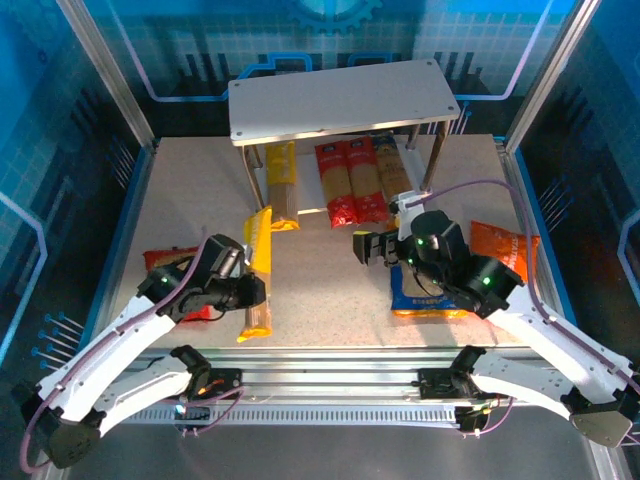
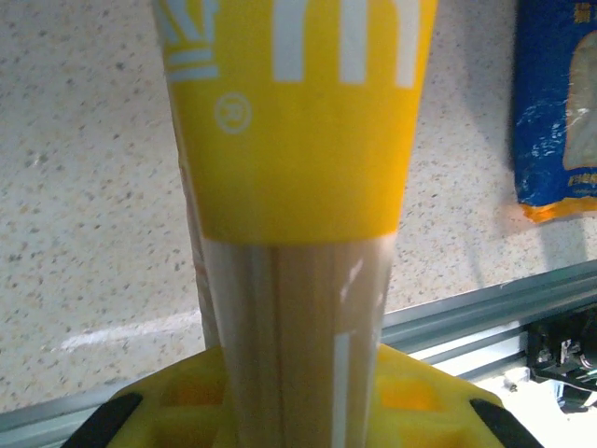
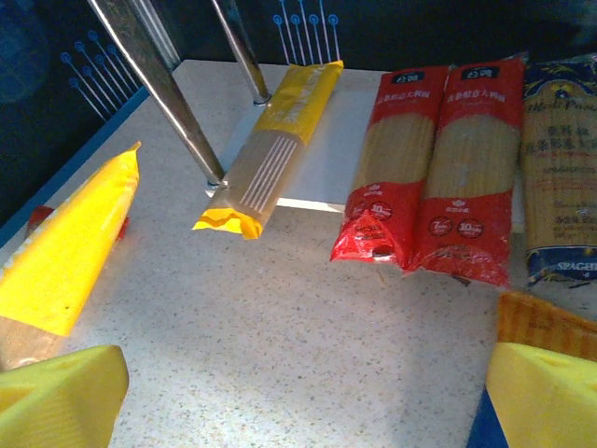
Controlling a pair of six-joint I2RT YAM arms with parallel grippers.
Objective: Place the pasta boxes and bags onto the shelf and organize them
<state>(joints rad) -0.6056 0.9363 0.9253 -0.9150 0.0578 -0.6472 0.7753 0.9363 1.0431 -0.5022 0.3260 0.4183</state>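
The held yellow bag (image 1: 259,240) points the same way as the gap (image 1: 309,185) beside the red bags. My left gripper keeps carrying the yellow bag until it fills that gap.
My left gripper (image 1: 250,292) is shut on a yellow spaghetti bag (image 1: 258,270), gripping its clear lower part; the bag (image 2: 298,140) rises between the yellow fingers (image 2: 420,397). The shelf (image 1: 340,100) stands at the back. On its lower board (image 3: 322,168) lie another yellow bag (image 3: 275,145), two red bags (image 3: 396,168) and a blue spaghetti bag. My right gripper (image 1: 372,247) hangs open and holds nothing, in front of the two red bags. A blue bag (image 1: 420,300) lies under the right arm, an orange bag (image 1: 505,250) to its right, and a red bag (image 1: 165,260) under the left arm.
Shiny metal shelf legs (image 3: 159,84) stand just left of the yellow bag on the lower board. The shelf's top board is bare. Blue enclosure walls (image 1: 60,150) ring the table, and a metal rail (image 2: 485,313) runs along its near edge.
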